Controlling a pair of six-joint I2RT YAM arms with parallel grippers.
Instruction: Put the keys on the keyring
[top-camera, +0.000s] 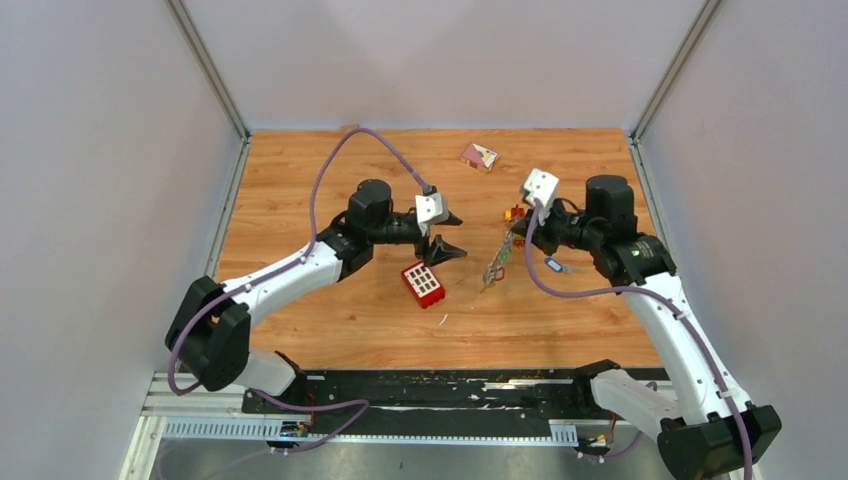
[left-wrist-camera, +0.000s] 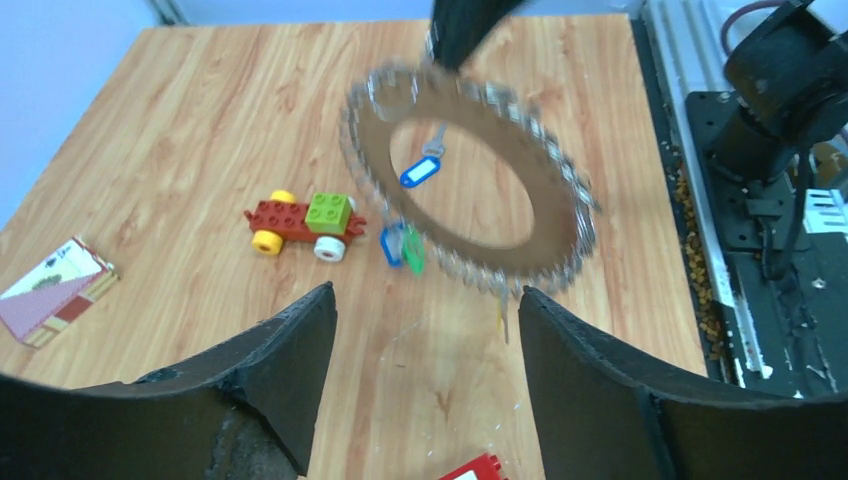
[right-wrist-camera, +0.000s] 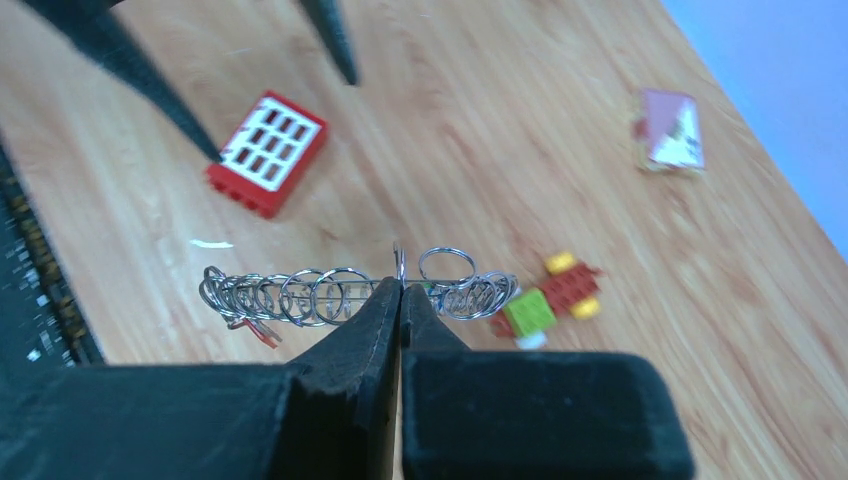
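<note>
I can see the loose blue-tagged key lying clear of the toy-block car, so I should keep moving my open left gripper toward that key until its fingers can close there.
My right gripper is shut on the rim of the keyring, holding it upright above the table. It shows edge-on, with a red-tagged key dangling at its left end. In the left wrist view the keyring faces me, gripped at its top. Blue and green key tags sit at its lower rim, and a blurred yellow key hangs below. Another blue-tagged key lies on the table, seen through the ring. My left gripper is open and empty, just left of the ring.
A red studded brick lies under the left gripper. A small toy-block car sits behind the keyring. A small box lies near the back wall. Grey walls enclose three sides.
</note>
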